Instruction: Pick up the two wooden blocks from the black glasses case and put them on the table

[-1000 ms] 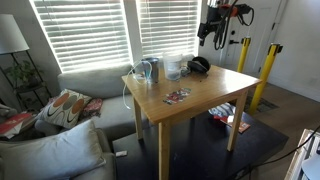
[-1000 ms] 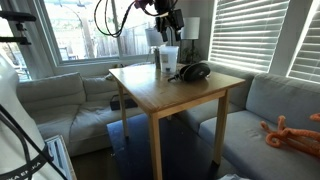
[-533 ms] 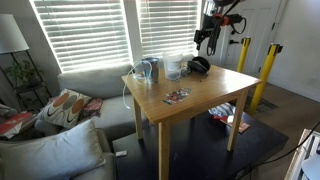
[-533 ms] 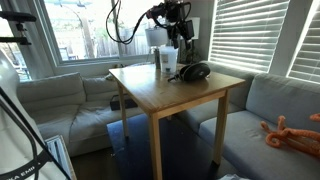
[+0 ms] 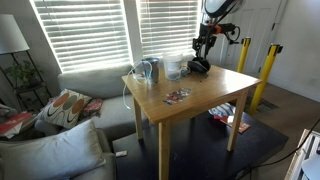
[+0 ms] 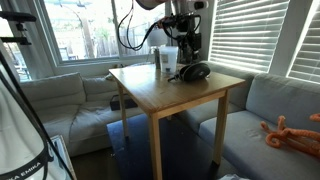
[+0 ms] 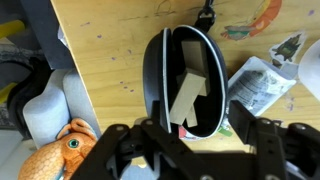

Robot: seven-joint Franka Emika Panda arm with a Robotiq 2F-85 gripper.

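Observation:
The upper wooden block (image 7: 187, 97) lies at a slant across the other one in the black glasses case, so next my gripper needs to lower and line up with that block's sides (image 7: 179, 108) before it lifts.
The black glasses case (image 7: 152, 70) lies open on the light-wood table (image 7: 105, 50), near its edge. Three tan wooden blocks (image 7: 187, 93) lie overlapped inside it. In the wrist view my gripper (image 7: 197, 130) is open, its dark fingers straddling the near end of the case just above it. In both exterior views the gripper (image 5: 203, 52) (image 6: 190, 50) hangs right over the case (image 5: 199, 67) (image 6: 194, 72) at the table's (image 5: 205, 100) (image 6: 150, 92) far corner. It holds nothing.
Clear containers (image 5: 172, 68) (image 6: 168, 58) stand beside the case. A flat reddish-dark item (image 5: 177, 96) lies mid-table. A crumpled wrapper (image 7: 258, 85) lies next to the case. A grey sofa (image 5: 90, 85) and an orange plush toy (image 7: 55, 160) sit beyond the table edge.
The arm has come down from high above the table to just over the glasses case. The gripper stays open. The case and blocks have not moved.

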